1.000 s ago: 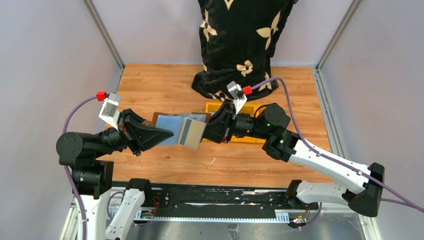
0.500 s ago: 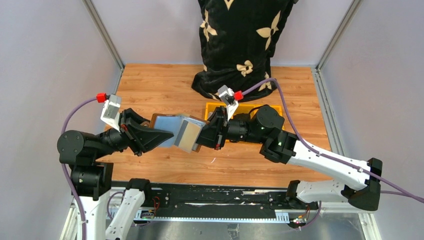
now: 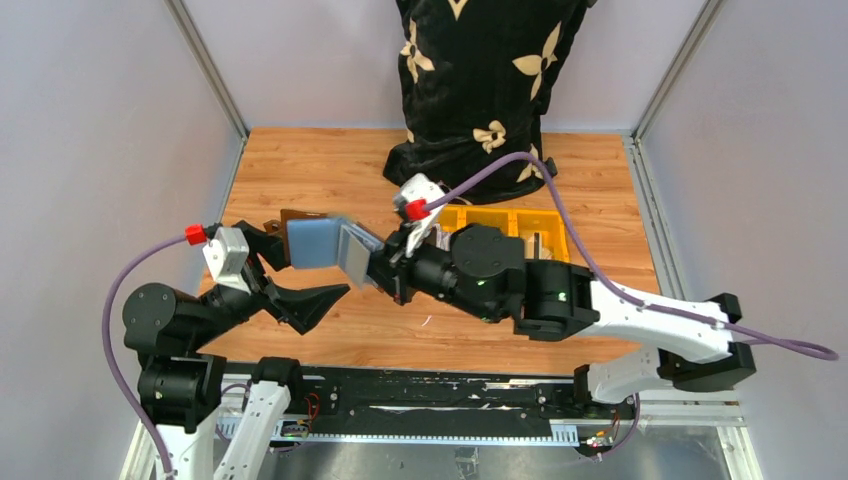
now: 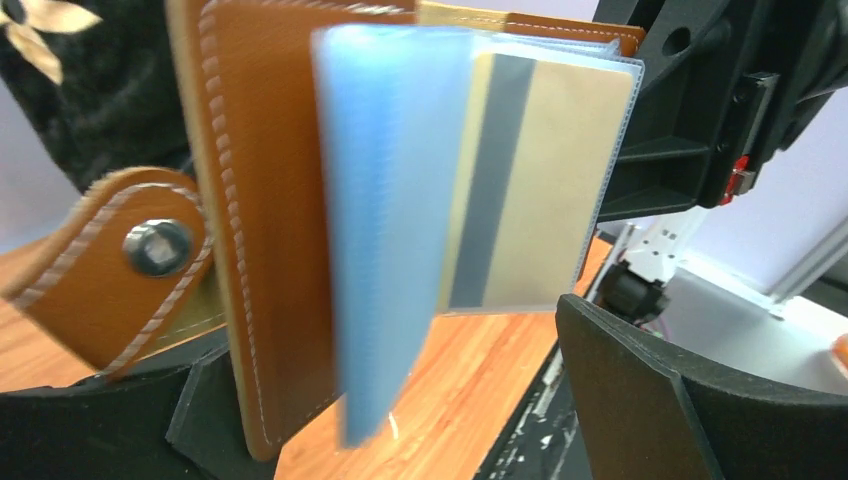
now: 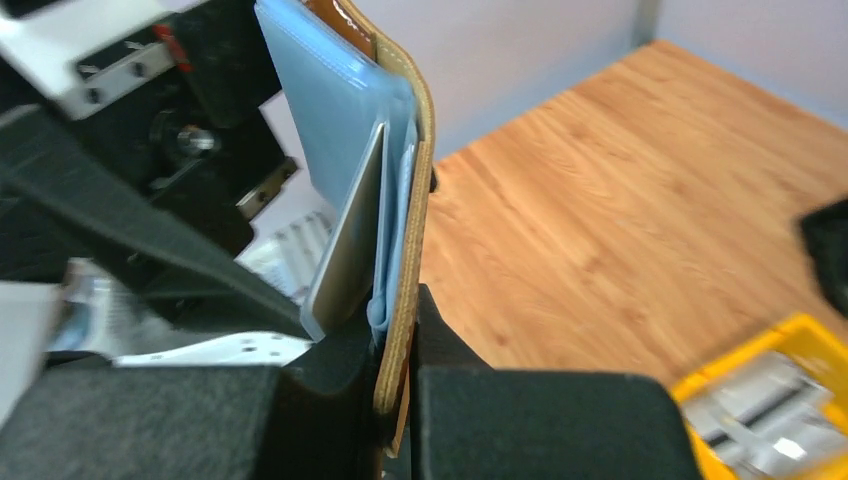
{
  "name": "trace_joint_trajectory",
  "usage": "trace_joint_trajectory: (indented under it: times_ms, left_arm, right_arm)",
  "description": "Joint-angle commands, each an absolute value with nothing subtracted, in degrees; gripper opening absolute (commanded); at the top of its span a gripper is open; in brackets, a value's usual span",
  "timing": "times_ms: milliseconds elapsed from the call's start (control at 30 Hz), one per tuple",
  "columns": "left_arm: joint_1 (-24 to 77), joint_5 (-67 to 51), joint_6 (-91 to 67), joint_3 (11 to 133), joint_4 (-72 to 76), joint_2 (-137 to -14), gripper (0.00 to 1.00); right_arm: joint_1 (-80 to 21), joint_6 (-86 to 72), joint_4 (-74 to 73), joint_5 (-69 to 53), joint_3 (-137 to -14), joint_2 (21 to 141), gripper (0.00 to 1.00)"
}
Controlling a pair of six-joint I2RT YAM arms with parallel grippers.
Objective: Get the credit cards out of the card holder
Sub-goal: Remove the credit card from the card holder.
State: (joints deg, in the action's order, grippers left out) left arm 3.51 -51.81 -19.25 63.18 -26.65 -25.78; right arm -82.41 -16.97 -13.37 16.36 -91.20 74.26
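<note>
The cover edge (image 5: 406, 318) beside the tan card is pinched in my right gripper, so next my left gripper clamps the holder (image 4: 262, 300) near the snap tab to free my right gripper.
The brown card holder (image 3: 300, 222) hangs open in the air over the left of the table, its blue plastic sleeves (image 3: 315, 243) fanned out. My right gripper (image 3: 385, 272) is shut on the edge of its brown cover (image 5: 412, 210). One tan credit card (image 4: 530, 180) with a dark stripe sits in a clear sleeve; it shows edge-on (image 5: 350, 240) in the right wrist view. My left gripper (image 3: 310, 265) stands wide open with the holder between its fingers (image 4: 640, 400), gripping nothing. The snap tab (image 4: 120, 260) hangs at the left.
Yellow bins (image 3: 510, 225) holding small items stand behind the right arm, one corner (image 5: 790, 340) showing in the right wrist view. A black patterned cloth bag (image 3: 480, 90) stands at the back centre. Metal frame posts (image 3: 205, 65) and grey walls border the wooden table (image 3: 320, 165).
My left gripper has opened wide, let go of the sleeve and shifted a little toward the front. My right arm has swung left, carrying the holder with it.
</note>
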Motion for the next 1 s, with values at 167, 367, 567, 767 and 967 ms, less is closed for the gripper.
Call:
trace_joint_trajectory:
  times_ms: [167,367,567,767,967]
  left_arm:
    - [3.6,-50.76,-15.39,58.6,-25.11,-20.89,1.0]
    - [3.61,-49.58,-13.22,56.5,-27.41,-19.71,0.95]
    - [3.6,-51.08,-9.87,60.32,-29.89,-21.38,0.67]
    - [3.61,-62.0,-21.47,61.94,-24.07,-24.18,0.46]
    - [3.61,-71.3,-51.24,57.82,2.51,-27.82,0.32]
  right_arm:
    - [-90.08,-2.81,-26.66,39.73,-109.49,90.88,0.0]
    - [-90.57,-1.14,-24.38,37.56,-108.03,90.3,0.0]
    - [-89.51,-0.26,-11.9,20.92,-89.8,76.32,0.0]
    - [-88.8,-2.41,-8.32,3.69,-79.04,67.3,0.0]
    - [-86.81,-4.97,-4.32,-4.23,-72.91,61.27,0.0]
